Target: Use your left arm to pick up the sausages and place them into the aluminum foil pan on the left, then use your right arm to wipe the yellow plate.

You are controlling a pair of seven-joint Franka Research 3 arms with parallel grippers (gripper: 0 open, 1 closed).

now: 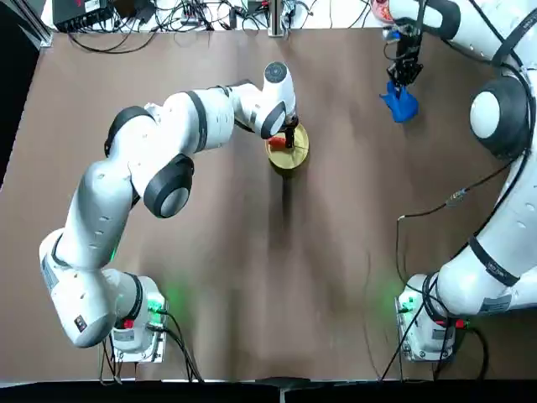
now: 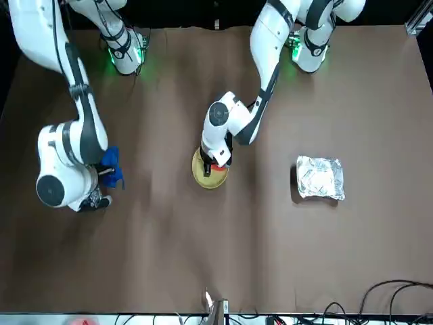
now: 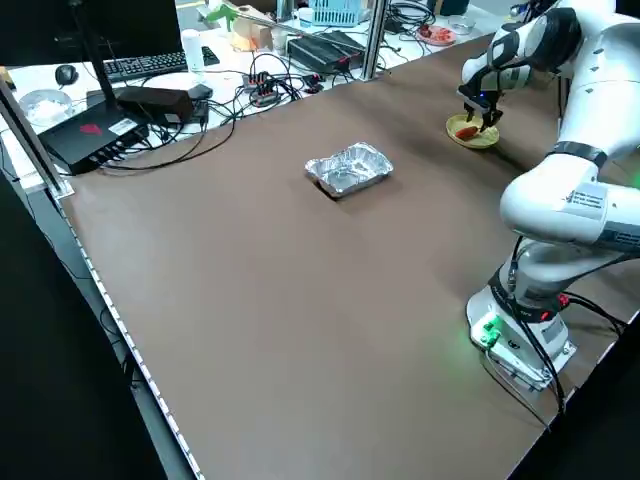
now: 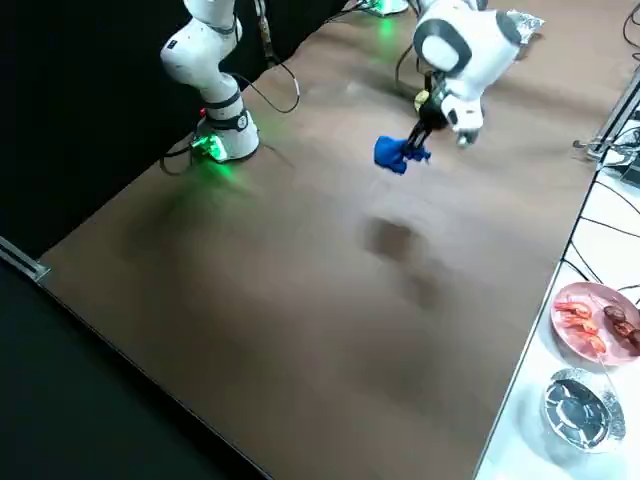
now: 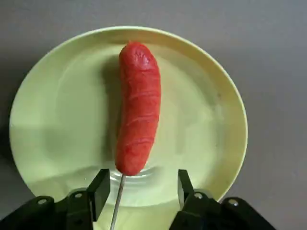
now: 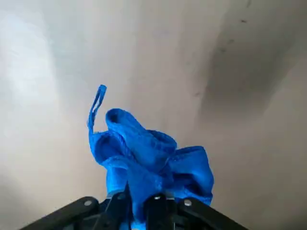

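Observation:
A thin stick [image 5: 117, 202] goes into the red-orange sausage [image 5: 139, 109]. This will keep the sausage on, sticking out past my gripper, when I carry it.
The red-orange sausage [image 5: 138, 108] lies along the middle of the round yellow plate [image 5: 57, 110], which sits at the table's far centre [image 1: 298, 155]. My left gripper [image 5: 141, 187] hovers open just over the plate, its fingers either side of the sausage's near end and apart from it; the top view shows it over the plate [image 1: 289, 134]. The wrinkled aluminum foil pan [image 2: 320, 178] rests empty on the left part of the table [image 3: 348, 168]. My right gripper [image 6: 141, 201] is held at the far right [image 1: 403, 71], shut on a wad of blue cloth [image 6: 144, 158].
Cables, a keyboard and boxes crowd the bench beyond the table's far edge [image 3: 150, 100]. A pink plate of food [image 4: 595, 320] and a foil dish [image 4: 580, 405] sit off the table by the right side. Both arm bases stand at the near edge.

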